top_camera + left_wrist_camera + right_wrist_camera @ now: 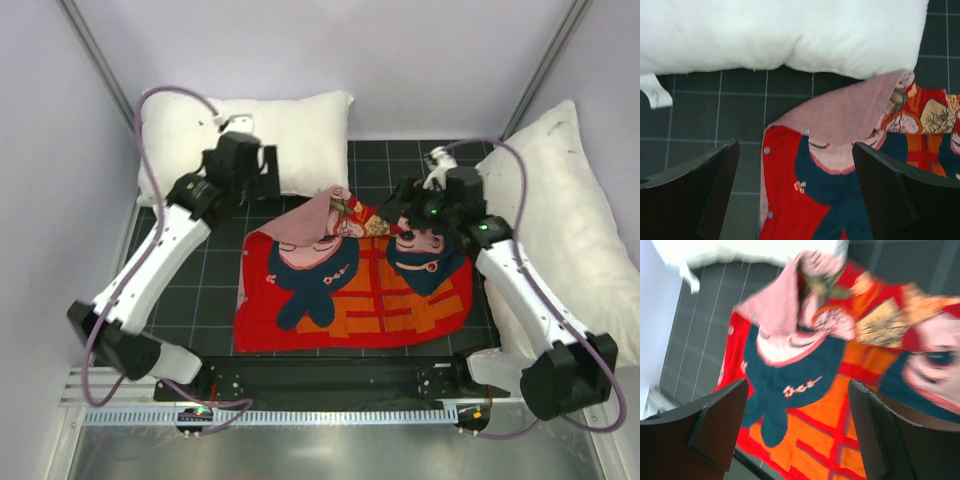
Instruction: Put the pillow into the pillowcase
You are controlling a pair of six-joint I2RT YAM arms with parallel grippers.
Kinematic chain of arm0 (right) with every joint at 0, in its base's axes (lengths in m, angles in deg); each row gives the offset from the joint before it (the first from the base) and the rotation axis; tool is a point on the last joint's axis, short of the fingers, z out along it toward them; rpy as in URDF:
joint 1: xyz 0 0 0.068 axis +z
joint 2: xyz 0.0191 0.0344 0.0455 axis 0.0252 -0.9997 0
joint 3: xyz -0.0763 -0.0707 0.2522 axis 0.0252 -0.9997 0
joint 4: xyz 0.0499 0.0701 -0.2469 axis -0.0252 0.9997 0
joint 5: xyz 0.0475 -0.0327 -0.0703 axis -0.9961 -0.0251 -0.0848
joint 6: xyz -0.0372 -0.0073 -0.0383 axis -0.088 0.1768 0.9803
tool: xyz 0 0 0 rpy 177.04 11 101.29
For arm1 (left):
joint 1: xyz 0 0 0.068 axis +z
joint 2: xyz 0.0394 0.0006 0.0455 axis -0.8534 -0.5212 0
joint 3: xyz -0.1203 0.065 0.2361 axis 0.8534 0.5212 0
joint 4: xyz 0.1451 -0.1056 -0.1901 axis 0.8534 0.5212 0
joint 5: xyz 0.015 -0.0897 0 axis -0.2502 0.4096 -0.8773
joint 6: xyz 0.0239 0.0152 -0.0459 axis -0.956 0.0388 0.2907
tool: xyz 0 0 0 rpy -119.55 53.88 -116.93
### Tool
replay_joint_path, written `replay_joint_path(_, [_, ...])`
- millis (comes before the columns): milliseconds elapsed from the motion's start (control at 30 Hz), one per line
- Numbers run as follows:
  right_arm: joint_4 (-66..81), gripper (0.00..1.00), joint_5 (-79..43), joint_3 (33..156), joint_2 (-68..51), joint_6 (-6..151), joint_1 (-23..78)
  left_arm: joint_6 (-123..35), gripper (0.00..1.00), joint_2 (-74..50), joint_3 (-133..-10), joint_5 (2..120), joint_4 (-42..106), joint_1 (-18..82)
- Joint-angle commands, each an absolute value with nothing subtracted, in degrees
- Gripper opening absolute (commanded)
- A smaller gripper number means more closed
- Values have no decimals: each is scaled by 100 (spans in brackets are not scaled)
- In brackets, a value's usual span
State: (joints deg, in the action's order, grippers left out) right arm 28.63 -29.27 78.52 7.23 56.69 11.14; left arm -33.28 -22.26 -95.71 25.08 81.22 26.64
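Observation:
My left gripper should first pull the pillow's near edge (785,54) aside, because the white pillow is crowding the pink fold of the pillowcase (302,221). My right gripper will turn the fold back after that.
The red pillowcase (350,290) lies flat on the dark grid mat with its printed children facing up. Its far edge is folded over, showing the pink reverse (312,222). The white pillow (280,130) lies at the back left, just beyond that fold, with its small corner tag (654,92) showing. My left gripper (268,168) hovers open at the pillow's near edge. In the left wrist view, the pillowcase (790,210) and the pillow (780,30) lie beyond the left gripper (795,195). My right gripper (408,203) hangs open over the case's far right part. The right wrist view, with the right gripper (797,430) over the pillowcase (840,405), is blurred.
A larger white pillow (570,220) with dark specks leans along the right wall. The black grid mat (190,290) shows bare to the left of the case. A metal rail (330,415) runs along the near edge between the arm bases.

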Motion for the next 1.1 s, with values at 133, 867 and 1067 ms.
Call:
replay_joint_path(133, [1324,86,-2842,7379,-373,5052,2237,-2132,99,-719,-6724,4832,6709,3854])
replay_joint_path(867, [-1086,86,-2411,8874,-3328,4084,2422,-1121,100,-3071,-7061,4324,4287,4031])
replay_joint_path(1067, [-1736,86,-2086,8312,-2994,4164,2308,-672,100,-4169,-7783,3637,4006,4022])
